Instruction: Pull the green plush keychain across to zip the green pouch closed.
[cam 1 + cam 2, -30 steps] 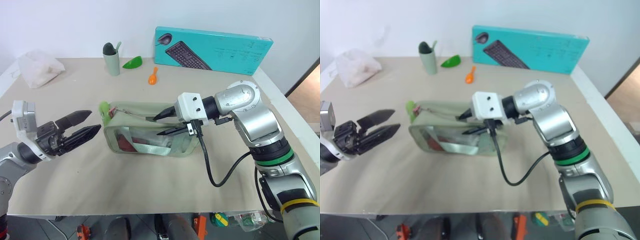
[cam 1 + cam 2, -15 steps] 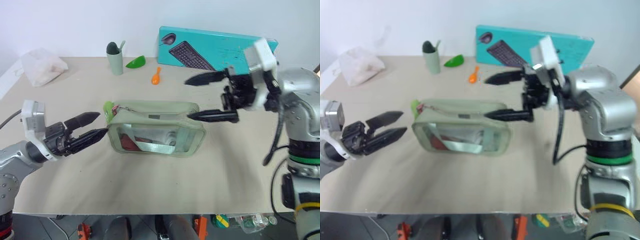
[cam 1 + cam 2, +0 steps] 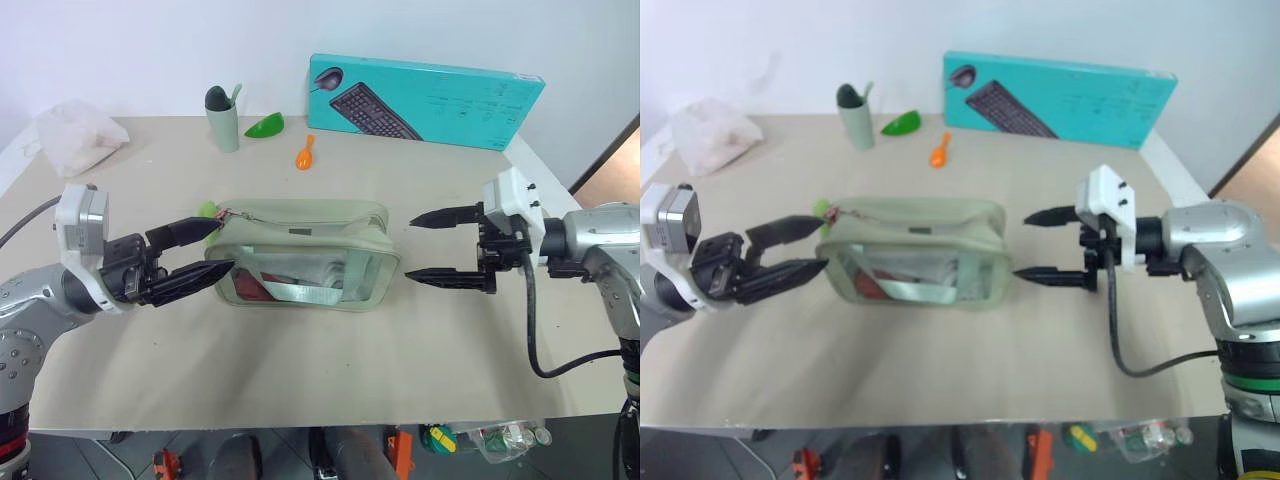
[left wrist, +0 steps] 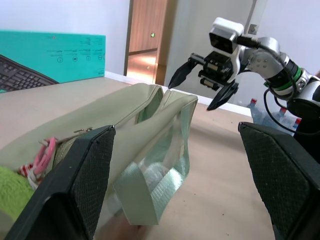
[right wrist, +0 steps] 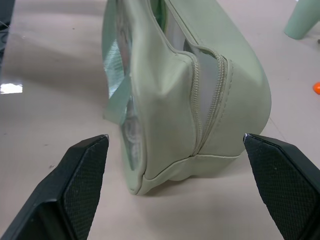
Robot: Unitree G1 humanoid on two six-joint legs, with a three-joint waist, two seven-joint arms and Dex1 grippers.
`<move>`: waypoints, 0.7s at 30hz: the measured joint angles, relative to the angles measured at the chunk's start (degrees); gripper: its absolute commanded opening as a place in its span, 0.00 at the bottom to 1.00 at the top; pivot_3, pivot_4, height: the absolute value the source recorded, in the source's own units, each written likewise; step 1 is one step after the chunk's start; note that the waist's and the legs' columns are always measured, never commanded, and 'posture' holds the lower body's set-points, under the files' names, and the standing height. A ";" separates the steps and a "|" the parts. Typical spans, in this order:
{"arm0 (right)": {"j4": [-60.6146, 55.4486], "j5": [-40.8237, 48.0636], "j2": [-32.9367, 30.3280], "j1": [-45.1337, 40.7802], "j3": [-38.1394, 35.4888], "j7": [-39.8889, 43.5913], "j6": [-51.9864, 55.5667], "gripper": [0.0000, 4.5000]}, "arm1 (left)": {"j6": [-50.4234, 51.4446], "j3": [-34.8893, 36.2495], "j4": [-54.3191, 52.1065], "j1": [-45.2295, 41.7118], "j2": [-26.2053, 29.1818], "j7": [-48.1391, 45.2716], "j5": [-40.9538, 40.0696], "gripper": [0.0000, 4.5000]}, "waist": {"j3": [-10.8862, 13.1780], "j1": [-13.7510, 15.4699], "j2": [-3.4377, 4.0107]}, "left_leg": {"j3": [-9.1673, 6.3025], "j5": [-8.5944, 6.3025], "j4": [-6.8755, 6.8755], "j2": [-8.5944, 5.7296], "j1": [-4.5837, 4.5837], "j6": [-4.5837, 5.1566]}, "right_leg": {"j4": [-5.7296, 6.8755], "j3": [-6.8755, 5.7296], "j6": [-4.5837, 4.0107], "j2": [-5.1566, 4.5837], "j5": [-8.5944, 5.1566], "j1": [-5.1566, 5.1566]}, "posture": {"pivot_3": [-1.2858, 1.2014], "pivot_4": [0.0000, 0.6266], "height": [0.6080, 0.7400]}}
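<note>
My left gripper will pinch the pouch's end [image 3: 226, 238], and it should gather into a soft fold, because the pouch's top edges [image 4: 152, 106] sag limply apart.
The pale green pouch [image 3: 300, 262] stands upright mid-table, clear window toward me, red contents inside. Its top edges stand parted in the left wrist view, where the pouch [image 4: 150, 120] fills the middle. The lime green plush keychain [image 3: 207, 210] hangs at the pouch's left end beside a pink cord. My left gripper [image 3: 222, 246] is open at that end, its upper finger close to the keychain; I cannot tell whether they touch. My right gripper [image 3: 409, 250] is open just past the right end, holding nothing, and faces the zipper's end [image 5: 210, 85].
A teal keyboard box [image 3: 430, 90] stands at the back. A sage cup [image 3: 223, 120], a glossy green leaf piece [image 3: 265, 125] and an orange spoon [image 3: 305, 153] sit behind the pouch. A white bag [image 3: 75, 135] lies back left. The table's right edge [image 3: 560, 200] is close to my right arm.
My right gripper left the pouch's top, opened wide, swung right and came down at the right end. My left gripper moved right, up to the keychain end.
</note>
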 measured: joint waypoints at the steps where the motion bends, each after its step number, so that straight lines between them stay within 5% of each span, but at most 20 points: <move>1: 0.15 -0.28 0.88 -0.41 0.94 -0.50 -0.08 0.88 | 0.00 -0.15 -0.01 -0.03 0.00 0.03 0.00 0.91 | 0.00 -0.01 0.00 | 0.02 0.00 0.00 0.00 -0.01 0.00 | 0.00 0.02 0.00 -0.01 0.00 0.00 | 0.52 0.24 1.00; 13: 1.51 -0.70 4.03 -3.39 3.57 -0.80 -0.54 0.02 | -0.50 0.64 -0.28 2.26 -1.95 3.04 -0.02 0.91 | 0.01 0.15 0.00 | 0.03 -0.01 0.05 -0.08 -0.14 -0.01 | -0.05 0.02 0.01 -0.23 0.00 -0.02 | 0.52 0.24 1.00; 21: 1.97 -0.82 4.16 -3.40 3.62 0.06 -1.28 0.01 | -5.03 4.90 13.18 -1.33 -7.47 18.36 7.27 0.91 | 0.01 0.19 -0.01 | -0.01 -0.01 0.07 -0.09 -0.13 -0.01 | -0.03 -0.02 0.04 -0.16 0.02 0.00 | 0.52 0.24 1.00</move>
